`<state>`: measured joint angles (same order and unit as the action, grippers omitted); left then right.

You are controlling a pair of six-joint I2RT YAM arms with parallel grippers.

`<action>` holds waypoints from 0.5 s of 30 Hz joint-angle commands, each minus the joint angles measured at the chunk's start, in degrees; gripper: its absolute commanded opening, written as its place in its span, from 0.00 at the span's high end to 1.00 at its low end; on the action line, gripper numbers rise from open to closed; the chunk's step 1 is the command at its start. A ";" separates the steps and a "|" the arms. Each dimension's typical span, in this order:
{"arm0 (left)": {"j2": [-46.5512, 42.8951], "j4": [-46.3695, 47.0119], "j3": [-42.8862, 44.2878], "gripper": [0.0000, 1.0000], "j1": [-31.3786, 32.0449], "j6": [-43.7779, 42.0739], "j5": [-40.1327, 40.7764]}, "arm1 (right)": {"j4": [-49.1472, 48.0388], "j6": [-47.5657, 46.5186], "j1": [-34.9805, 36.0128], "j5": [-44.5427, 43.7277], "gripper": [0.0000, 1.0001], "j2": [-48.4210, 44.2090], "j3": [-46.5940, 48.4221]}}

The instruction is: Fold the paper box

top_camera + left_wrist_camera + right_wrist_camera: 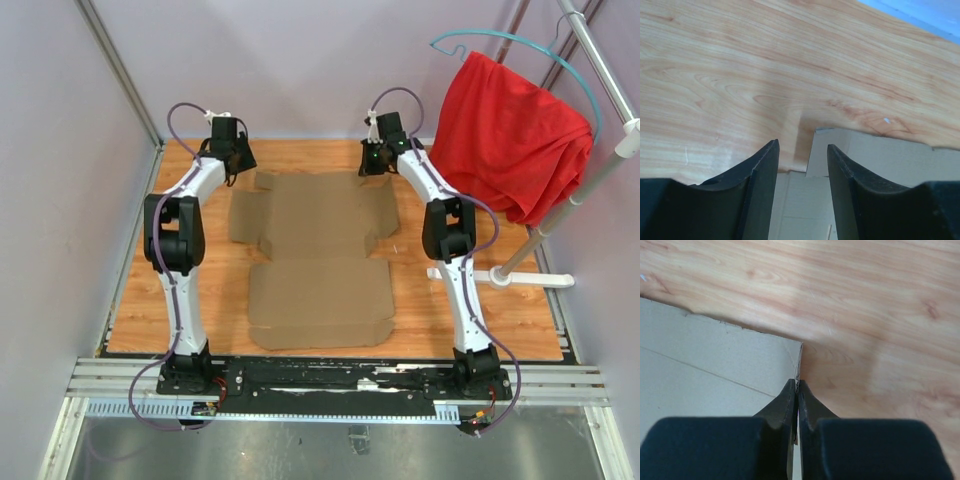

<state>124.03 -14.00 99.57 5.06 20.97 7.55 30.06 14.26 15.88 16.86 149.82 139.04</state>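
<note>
My right gripper should pull the box closer by its corner flap (798, 361) before folding, because the paper box's far edge (312, 173) is near the wall and both arms are stretched.
The paper box (315, 250) is a flat brown cardboard cut-out with flaps and crease lines, lying on the wooden table. My left gripper (240, 165) is at the sheet's far left corner. In the left wrist view it (801, 145) is open, its jaws apart over a flap corner of the cardboard (880, 155), holding nothing. My right gripper (372, 160) is at the sheet's far right corner. In the right wrist view it (797, 382) is shut, with the thin edge of the cardboard (715, 355) pinched between its fingers.
A red cloth (510, 130) hangs on a teal hanger from a white stand (530, 275) at the right, close to the right arm. Grey walls enclose the wooden table (140, 300) at left and back.
</note>
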 commanded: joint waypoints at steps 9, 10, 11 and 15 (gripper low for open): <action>-20.79 -0.15 -11.74 0.48 0.13 3.71 -9.28 | -2.22 -9.58 5.47 -20.05 0.99 -24.35 -22.03; -22.18 -0.26 -13.64 0.48 0.13 3.90 -9.71 | -2.60 -9.26 5.75 -21.02 0.99 -25.80 -23.92; -23.76 -0.30 -14.97 0.48 0.13 3.93 -10.04 | -3.24 -8.82 6.05 -21.69 0.99 -27.90 -26.12; -28.08 1.26 -20.47 0.47 0.21 4.21 -10.23 | -6.81 -8.04 7.41 -24.39 0.99 -33.81 -34.73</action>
<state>98.91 -13.69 83.72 5.06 24.49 -0.64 26.33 6.98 22.20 -1.69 120.09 110.78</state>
